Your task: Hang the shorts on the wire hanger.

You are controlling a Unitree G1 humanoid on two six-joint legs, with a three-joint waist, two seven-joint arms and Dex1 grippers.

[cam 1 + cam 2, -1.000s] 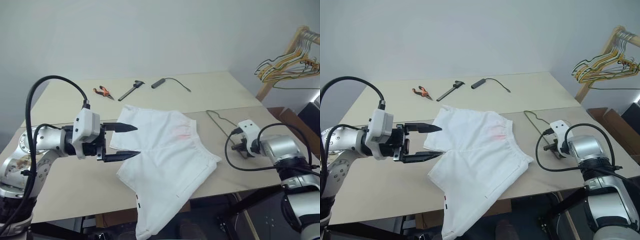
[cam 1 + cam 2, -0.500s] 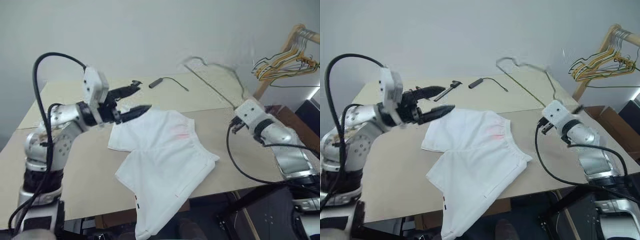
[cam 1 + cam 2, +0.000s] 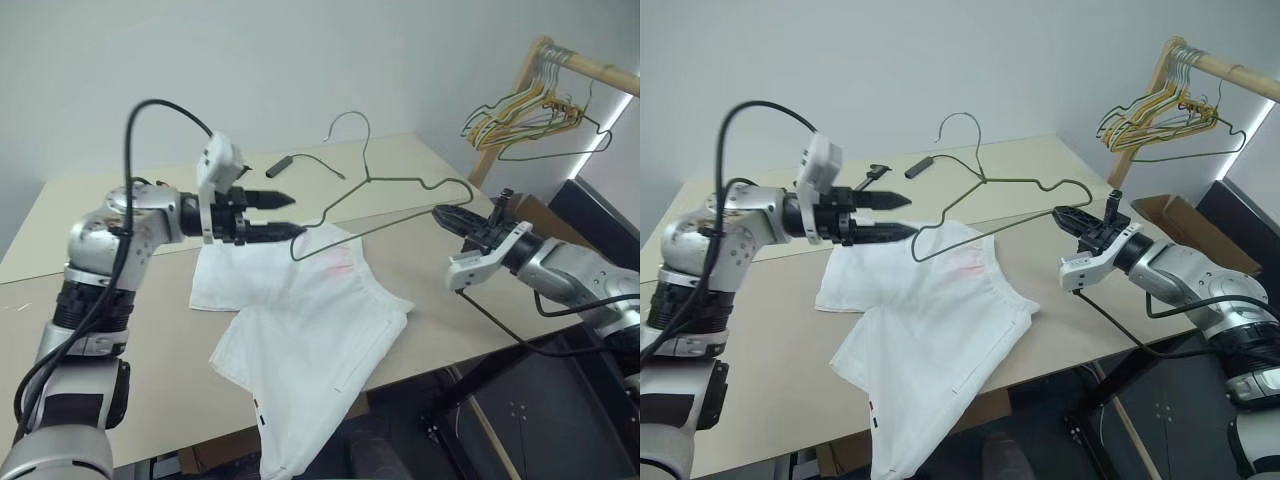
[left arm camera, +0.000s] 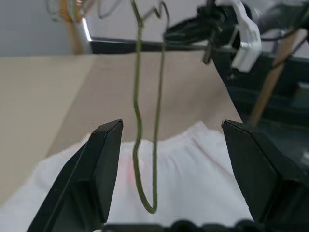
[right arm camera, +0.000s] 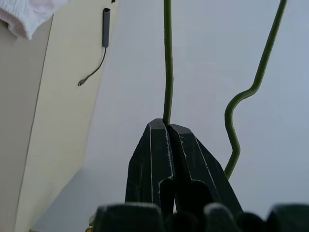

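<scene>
The white shorts' waist will gather up around the hanger when I push the hanger inside, because one leg of the shorts droops limply over the front edge.
The white shorts lie flat on the table, one leg drooping over the front edge. Above them the thin green wire hanger hangs in the air, hook up. My right gripper is shut on its right corner; the right wrist view shows the fingertips pinched on the wire. My left gripper stands open at the hanger's left corner. In the left wrist view that rounded corner sits between the two spread fingers without touching either.
A wooden rack at the back right carries a bunch of yellow and green hangers. A black stick with a cable lies on the far part of the table. A cardboard box stands right of the table.
My right gripper has lifted the hanger off the table, rolled it and carried it left, over the shorts. The left gripper has risen and reached toward its left corner. The camera has turned right.
</scene>
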